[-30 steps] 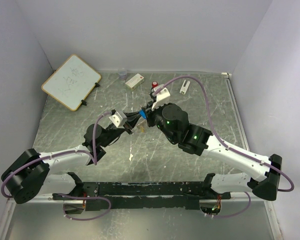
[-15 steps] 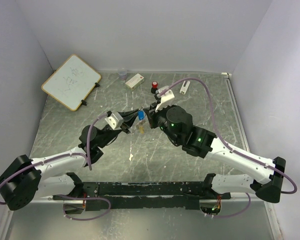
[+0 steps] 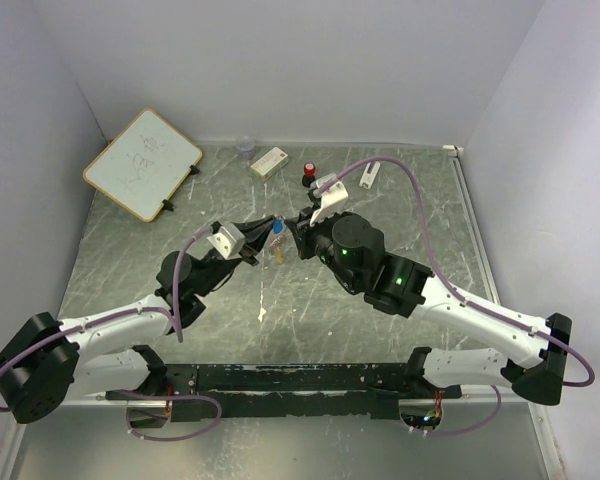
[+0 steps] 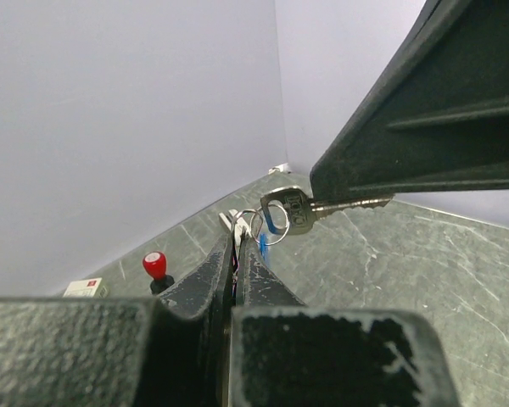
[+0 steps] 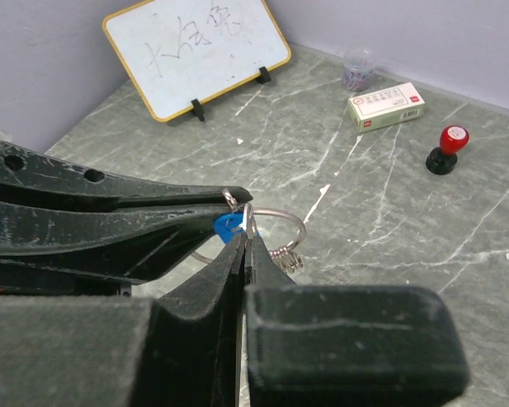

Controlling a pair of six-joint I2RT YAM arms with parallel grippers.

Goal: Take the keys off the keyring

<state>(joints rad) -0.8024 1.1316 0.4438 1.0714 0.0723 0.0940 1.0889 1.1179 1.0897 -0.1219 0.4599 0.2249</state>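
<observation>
My left gripper's fingers have the blue tag bunched (image 5: 223, 224) against them. Next, my right gripper lets go of the silvery key and pinches the blue tag (image 5: 231, 226) before it pulls the tag off.
The keyring (image 5: 282, 227) is a thin silvery wire ring held in the air between both grippers over the middle of the table. My left gripper (image 4: 237, 239) is shut on the ring's edge. My right gripper (image 5: 248, 227) is shut on a plain silvery key (image 4: 294, 210) that is threaded on the ring. A blue key tag (image 5: 227, 227) hangs at the pinch point and also shows in the top view (image 3: 277, 228). An orange-yellow key (image 3: 277, 254) dangles below it. The two grippers' tips almost touch.
A whiteboard (image 3: 142, 163) leans at the back left. A white box (image 3: 269, 161), a small clear jar (image 3: 245, 149), a red-knobbed black hand stamp and a white marker-like piece (image 3: 369, 173) lie along the back. Grey walls close in three sides.
The left arm has drawn slightly left and up, and the right gripper has stayed nearly still. The bunch of keys has shifted slightly left between the tips and still hangs in both grippers.
</observation>
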